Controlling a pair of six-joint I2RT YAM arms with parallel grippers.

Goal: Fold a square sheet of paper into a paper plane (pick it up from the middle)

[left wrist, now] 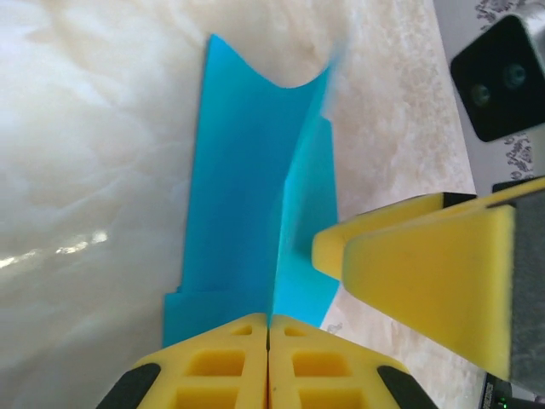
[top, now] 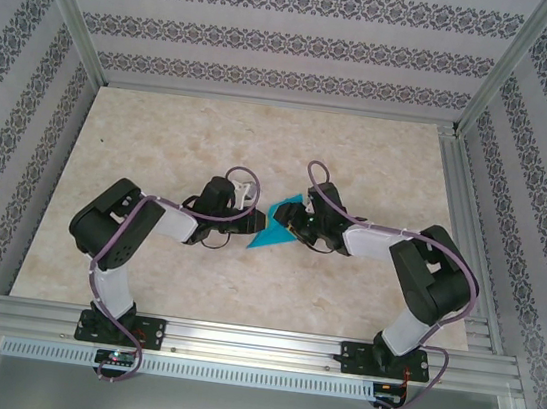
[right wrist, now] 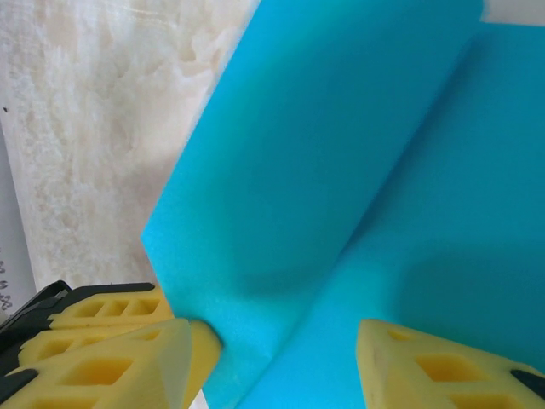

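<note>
I should open my left gripper's closed fingers, because the upright crease (left wrist: 285,213) stands in them, and push the crease's near end (left wrist: 269,298) flat while my right gripper keeps the paper steady.
The turquoise sheet of paper (top: 273,227) lies mid-table between the two arms, folded into layers with a centre crease that stands up off the surface. In the left wrist view the paper (left wrist: 238,187) runs away from me, and my left gripper (left wrist: 269,328) is shut on the near end of the upright crease. My right gripper (right wrist: 281,362) is open over the paper (right wrist: 341,170), beside a raised flap, its fingertips clear of the flap's edge. From above, the left gripper (top: 252,212) and right gripper (top: 292,229) meet at the paper.
The right gripper's yellow fingers (left wrist: 426,273) and its wrist camera (left wrist: 502,77) sit close beside my left gripper. The beige marble-patterned tabletop (top: 160,149) is bounded by an aluminium frame (top: 470,241) and patterned walls.
</note>
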